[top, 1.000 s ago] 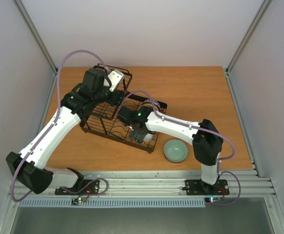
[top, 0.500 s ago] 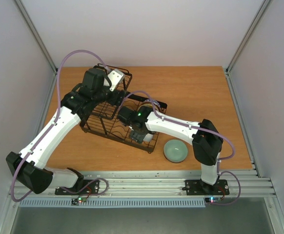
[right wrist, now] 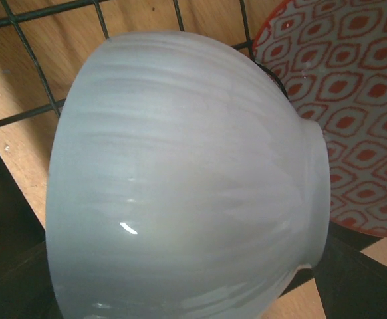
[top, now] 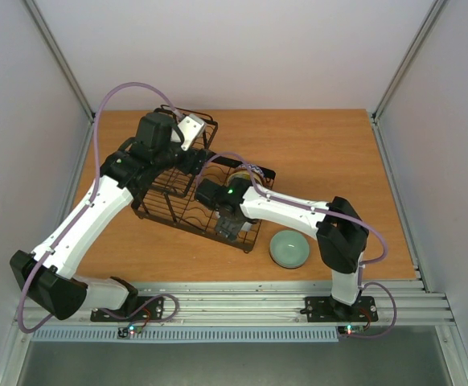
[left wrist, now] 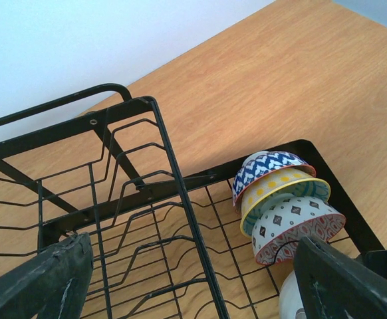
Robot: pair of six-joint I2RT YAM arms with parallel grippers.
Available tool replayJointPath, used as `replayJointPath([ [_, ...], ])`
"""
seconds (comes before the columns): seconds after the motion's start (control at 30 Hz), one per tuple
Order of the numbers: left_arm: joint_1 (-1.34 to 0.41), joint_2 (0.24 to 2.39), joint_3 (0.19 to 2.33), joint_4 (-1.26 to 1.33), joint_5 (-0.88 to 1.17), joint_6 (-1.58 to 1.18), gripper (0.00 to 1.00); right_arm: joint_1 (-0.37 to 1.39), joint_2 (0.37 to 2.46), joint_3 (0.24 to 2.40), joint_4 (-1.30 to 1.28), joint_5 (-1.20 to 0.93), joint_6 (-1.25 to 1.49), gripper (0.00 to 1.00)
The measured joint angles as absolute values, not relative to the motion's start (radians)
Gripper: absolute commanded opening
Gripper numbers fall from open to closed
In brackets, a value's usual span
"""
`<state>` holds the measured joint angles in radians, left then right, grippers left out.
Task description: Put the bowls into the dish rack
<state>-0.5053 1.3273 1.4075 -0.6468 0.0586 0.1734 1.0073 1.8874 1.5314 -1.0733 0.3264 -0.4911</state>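
The white bowl on edge [right wrist: 183, 173] is next to the red-and-white bowl, so my right gripper should keep going to the green bowl [top: 289, 248] and close on the green bowl's rim.
The black wire dish rack [top: 166, 211] lies left of centre on the table. At its far right end three bowls stand on edge: blue patterned [left wrist: 266, 166], yellow with white dots [left wrist: 283, 189] and red-and-white [left wrist: 300, 226]. My right gripper [top: 227, 227] is down in the rack, open around a plain white bowl [right wrist: 180, 179], which fills the right wrist view beside the red-and-white bowl [right wrist: 353, 133]. My left gripper [left wrist: 193, 279] is open above the rack's raised basket end, with a rack wire between its fingers. A pale green bowl [top: 289, 248] sits on the table right of the rack.
Bare wooden table [top: 330, 153] lies behind and right of the rack. Grey walls and metal frame rails [top: 395, 185] close in the sides. The right forearm [top: 286, 211] passes above the table between the rack and the green bowl.
My right gripper has shifted slightly within the rack with the white bowl. The left arm has hardly moved.
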Motion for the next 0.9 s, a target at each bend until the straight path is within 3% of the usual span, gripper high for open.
replayJointPath([
  [0.7,-0.506,1.327,1.407,-0.646,0.083,0.173,0.84,0.96,1.701,1.448,-1.045,0.455,-0.43,0.96],
  [0.8,-0.506,1.327,1.407,-0.646,0.083,0.173,0.84,0.953,1.671,1.433,-1.033,0.463,-0.416,0.92],
  [0.9,-0.506,1.327,1.407,-0.646,0.088,0.171,0.84,0.953,1.611,1.407,-1.026,0.476,-0.375,0.79],
])
